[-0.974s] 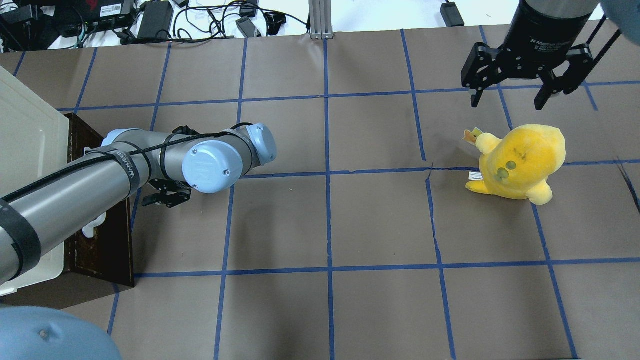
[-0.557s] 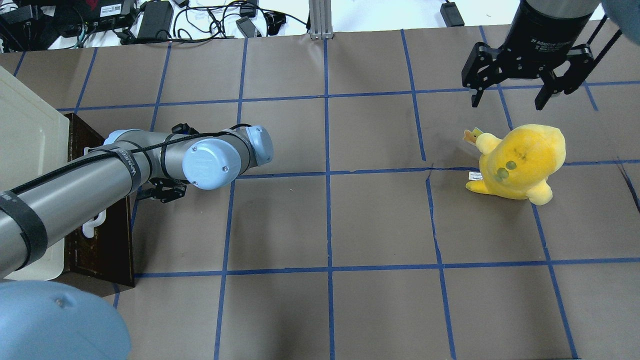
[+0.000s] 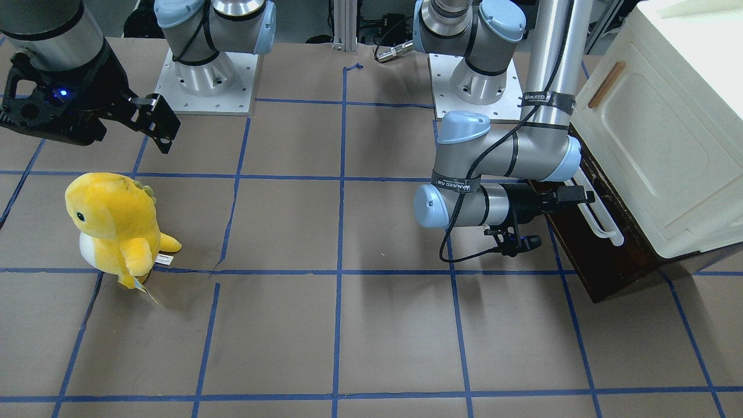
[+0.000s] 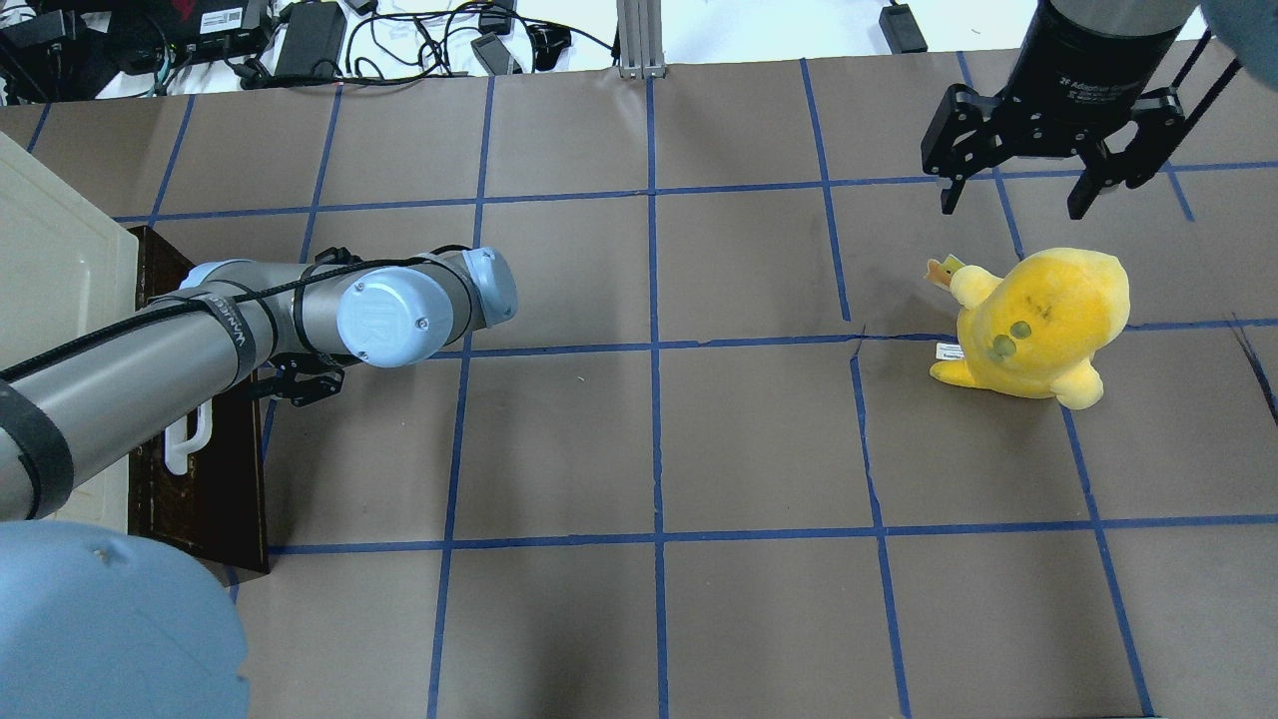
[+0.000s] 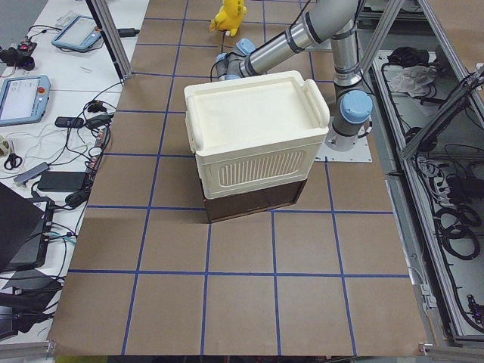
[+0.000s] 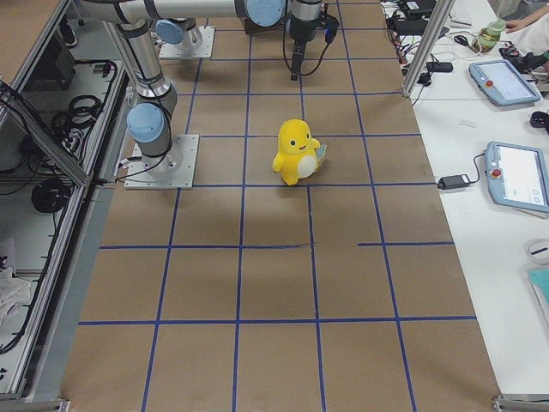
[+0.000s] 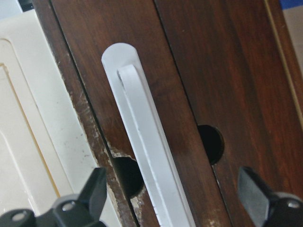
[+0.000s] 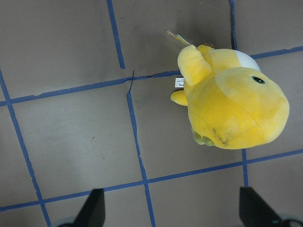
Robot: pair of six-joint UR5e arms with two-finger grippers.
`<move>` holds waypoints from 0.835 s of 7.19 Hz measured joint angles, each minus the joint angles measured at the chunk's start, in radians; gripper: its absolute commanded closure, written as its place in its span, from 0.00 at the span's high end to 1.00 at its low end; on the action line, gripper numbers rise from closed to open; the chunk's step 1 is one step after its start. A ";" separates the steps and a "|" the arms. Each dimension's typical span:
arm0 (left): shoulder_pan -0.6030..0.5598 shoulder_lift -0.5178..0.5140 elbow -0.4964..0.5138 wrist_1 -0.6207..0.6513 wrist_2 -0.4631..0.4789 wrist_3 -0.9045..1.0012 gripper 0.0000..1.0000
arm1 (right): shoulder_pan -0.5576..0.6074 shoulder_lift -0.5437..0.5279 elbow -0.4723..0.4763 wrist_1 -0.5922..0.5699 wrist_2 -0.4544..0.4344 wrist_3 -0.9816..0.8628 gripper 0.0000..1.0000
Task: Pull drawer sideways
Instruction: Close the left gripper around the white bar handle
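Note:
The drawer (image 7: 109, 28) will come straight out and leave the lower panel behind when I pull, because straight gaps (image 7: 176, 66) run along both edges of the handle's panel.
The drawer's dark brown front (image 3: 609, 261) sits under a cream-white cabinet (image 3: 667, 133), and its long white bar handle (image 3: 601, 217) runs along it. In the left wrist view the handle (image 7: 147, 156) lies on the dark wood front (image 7: 199, 71). My left gripper (image 7: 173, 201) is open and close to the front, with one finger on each side of the handle and not touching it. In the front view the left gripper (image 3: 574, 196) is level with the handle's upper end. My right gripper (image 4: 1010, 207) is open, empty and raised far from the drawer. The drawer's interior is hidden.
A yellow plush toy (image 4: 1038, 325) stands at the table's right side, below my right gripper; it also shows in the right wrist view (image 8: 232, 109). The cabinet (image 5: 253, 128) stands on the drawer unit at the table's left end. Cables and devices (image 4: 300, 40) lie beyond the far edge.
My left arm has moved left toward the drawer front, which brought its gripper closer to the white handle. The right arm and the plush toy have not moved.

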 measured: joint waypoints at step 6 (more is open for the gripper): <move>0.009 -0.004 -0.008 -0.016 0.018 -0.041 0.35 | -0.001 0.000 0.000 0.000 0.000 0.000 1.00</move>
